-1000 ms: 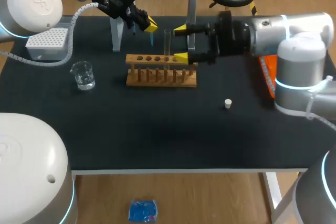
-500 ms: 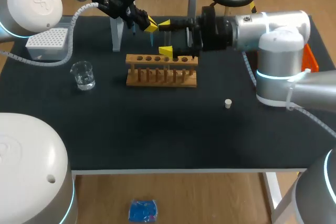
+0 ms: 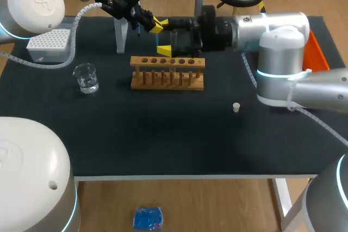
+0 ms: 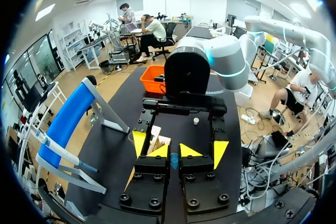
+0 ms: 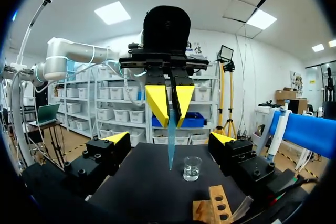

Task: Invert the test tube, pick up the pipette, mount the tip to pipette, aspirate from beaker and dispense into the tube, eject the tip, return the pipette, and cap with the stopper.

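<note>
The blue pipette tip point(image 5: 171, 139) gets thinner downward to a point point(image 5: 170, 167), so I should expect its top, hidden between my left gripper's fingers, to be wide and open.
My left gripper point(image 3: 155, 25) hangs behind the wooden tube rack point(image 3: 167, 73). It is shut on a slender blue pipette piece point(image 5: 170, 140) that tapers to a point downward. My right gripper point(image 3: 163, 37) reaches in level from the right, open. Its yellow fingertips point(image 4: 220, 148) stand on either side of the left gripper and the blue piece without touching them. The right gripper partly hides the test tube in the head view. The glass beaker point(image 3: 86, 77) with water stands left of the rack. The small white stopper point(image 3: 236, 107) lies right of the rack.
A white tip box point(image 3: 49, 42) sits at the far left. The blue pipette stand point(image 3: 120, 31) rises behind the left gripper. An orange bin point(image 3: 318, 58) lies at the table's right edge. The near half of the black table point(image 3: 163, 145) holds only the stopper.
My right gripper has moved left above the rack, from beside the test tube to around the left gripper's blue piece. The left arm has kept still.
</note>
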### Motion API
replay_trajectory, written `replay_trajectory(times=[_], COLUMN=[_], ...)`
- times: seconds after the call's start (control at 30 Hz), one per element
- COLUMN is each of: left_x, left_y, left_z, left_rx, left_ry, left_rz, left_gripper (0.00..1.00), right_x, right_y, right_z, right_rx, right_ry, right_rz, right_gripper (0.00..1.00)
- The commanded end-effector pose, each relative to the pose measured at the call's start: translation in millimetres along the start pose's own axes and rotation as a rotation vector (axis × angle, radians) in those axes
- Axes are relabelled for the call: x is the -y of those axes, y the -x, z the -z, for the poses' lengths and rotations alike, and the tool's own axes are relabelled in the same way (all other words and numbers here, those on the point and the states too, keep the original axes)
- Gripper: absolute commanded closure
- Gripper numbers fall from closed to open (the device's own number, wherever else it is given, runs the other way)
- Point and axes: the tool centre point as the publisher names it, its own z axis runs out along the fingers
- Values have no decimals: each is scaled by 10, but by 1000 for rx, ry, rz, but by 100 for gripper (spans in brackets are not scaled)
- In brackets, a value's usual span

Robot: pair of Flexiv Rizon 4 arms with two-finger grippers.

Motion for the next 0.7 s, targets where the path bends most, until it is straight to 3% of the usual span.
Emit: replay_trajectory(times=[0.03, 0.17, 0.2, 0.37, 0.4, 0.47, 0.63, 0.7], left_x=[2, 2, 2, 2, 2, 2, 2, 2], left_y=[2, 2, 2, 2, 2, 2, 2, 2], left_z=[7, 7, 7, 7, 7, 7, 7, 7], left_rx=[-2, -2, -2, -2, -2, -2, -2, -2], left_ry=[3, 3, 3, 3, 3, 3, 3, 3], left_rz=[0, 0, 0, 0, 0, 0, 0, 0], left_gripper=[100, 100, 100, 100, 100, 100, 100, 100], right_x=[23, 30, 32, 44, 43, 37, 31, 30], right_y=[42, 43, 43, 45, 43, 41, 40, 39], right_z=[-50, -80, -85, -114, -118, -121, -122, -122], right_rx=[-7, -11, -12, -20, -21, -24, -25, -26], right_ry=[11, 15, 16, 16, 17, 20, 26, 27], right_rz=[-1, -6, -7, -11, -11, -11, -12, -13], right_gripper=[0, 0, 10, 33, 53, 66, 75, 89])
